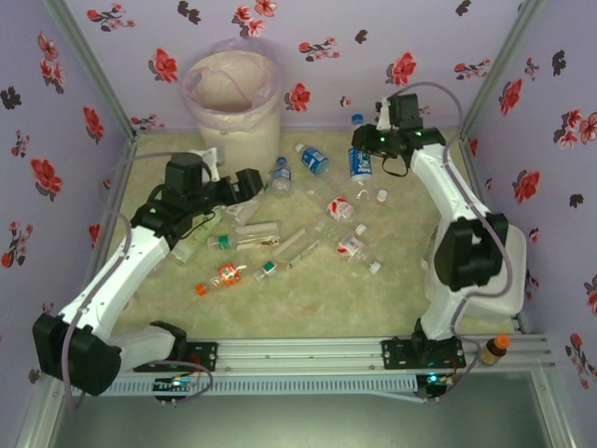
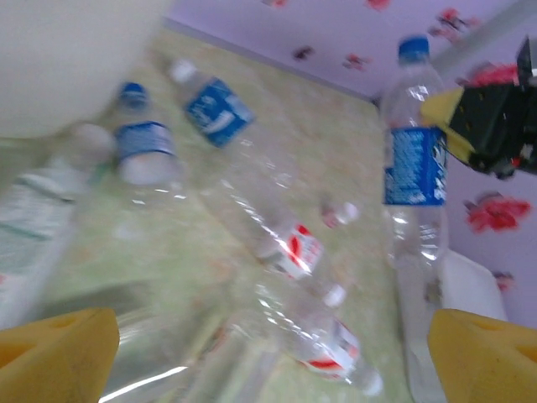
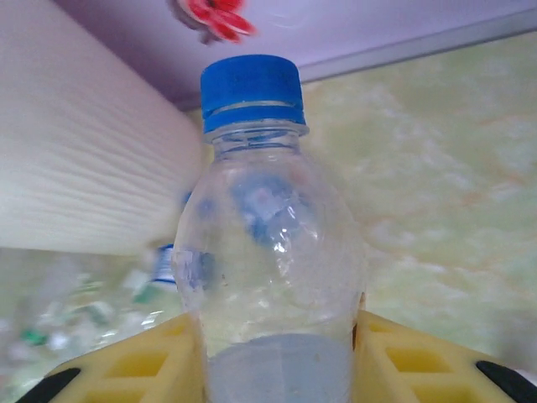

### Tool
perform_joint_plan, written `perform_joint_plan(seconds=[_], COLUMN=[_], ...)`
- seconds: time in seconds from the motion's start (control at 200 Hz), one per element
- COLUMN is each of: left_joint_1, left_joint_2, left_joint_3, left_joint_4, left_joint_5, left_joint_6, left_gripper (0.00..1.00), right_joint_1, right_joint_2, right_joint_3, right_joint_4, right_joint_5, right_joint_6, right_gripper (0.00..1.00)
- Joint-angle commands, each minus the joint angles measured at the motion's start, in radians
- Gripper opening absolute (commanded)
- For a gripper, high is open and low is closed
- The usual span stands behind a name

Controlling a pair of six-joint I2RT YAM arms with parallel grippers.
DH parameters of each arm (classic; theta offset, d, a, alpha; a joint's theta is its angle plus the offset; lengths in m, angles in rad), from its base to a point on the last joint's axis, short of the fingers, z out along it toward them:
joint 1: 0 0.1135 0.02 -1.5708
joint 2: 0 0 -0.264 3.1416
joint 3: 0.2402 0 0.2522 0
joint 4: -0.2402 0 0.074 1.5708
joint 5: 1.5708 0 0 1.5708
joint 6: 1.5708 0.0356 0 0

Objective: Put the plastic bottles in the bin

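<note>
The blue-capped bottle is in my right gripper, far from the bin (image 1: 231, 89), so my left gripper should grab it by its blue label (image 1: 360, 164) and bring it there.
The cream bin (image 1: 233, 93) with its pinkish liner stands at the back left. My right gripper (image 1: 370, 149) is shut on an upright clear bottle (image 1: 360, 161) with a blue label. In the right wrist view this blue-capped bottle (image 3: 268, 252) sits squeezed between the yellow fingers (image 3: 143, 361) of the gripper (image 3: 277, 357). My left gripper (image 1: 254, 184) hangs open near the bin's foot, over loose bottles. Its yellow fingertips (image 2: 59, 353) stand wide apart, with red-white labelled bottles (image 2: 298, 252) lying ahead of the gripper (image 2: 273, 361). Blue-labelled bottles (image 1: 312, 159) lie by the bin.
More bottles with red-white (image 1: 353, 246), orange (image 1: 224, 274) and green (image 1: 266, 271) labels are scattered mid-table. A brown bottle with an orange cap (image 1: 494, 347) stands by the front rail at right. Floral walls close in the table on three sides.
</note>
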Motion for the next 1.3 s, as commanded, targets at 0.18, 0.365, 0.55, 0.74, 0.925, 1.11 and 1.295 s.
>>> perform_joint_plan(seconds=[0.18, 0.365, 0.55, 0.74, 0.925, 1.11, 1.295], left_joint_1=[-0.126, -0.179, -0.183, -0.184, -0.186, -0.138, -0.010], left_joint_2=[0.141, 0.264, 0.355, 0.361, 0.340, 0.263, 0.230], left_joint_3=[0.047, 0.105, 0.154, 0.143, 0.151, 0.242, 0.440], left_joint_4=[0.328, 0.351, 0.348, 0.385, 0.346, 0.214, 0.026], left_joint_5=[0.189, 0.199, 0.175, 0.162, 0.163, 0.163, 0.154], left_joint_6=[-0.016, 0.007, -0.015, -0.030, -0.011, 0.079, 0.192], left_gripper=[1.00, 1.00, 0.95, 0.74, 0.55, 0.50, 0.48], right_joint_1=[0.086, 0.159, 0.192, 0.200, 0.200, 0.171, 0.154], right_joint_2=[-0.156, -0.208, -0.221, -0.224, -0.226, -0.273, -0.341], right_joint_3=[-0.330, -0.386, -0.379, -0.382, -0.372, -0.334, -0.293], right_joint_4=[0.541, 0.586, 0.564, 0.556, 0.566, 0.446, 0.054], right_joint_5=[-0.304, -0.307, -0.344, -0.331, -0.335, -0.273, 0.022], right_joint_6=[0.480, 0.476, 0.439, 0.423, 0.373, 0.276, 0.098], right_gripper=[0.38, 0.38, 0.38, 0.37, 0.51, 0.99, 0.99])
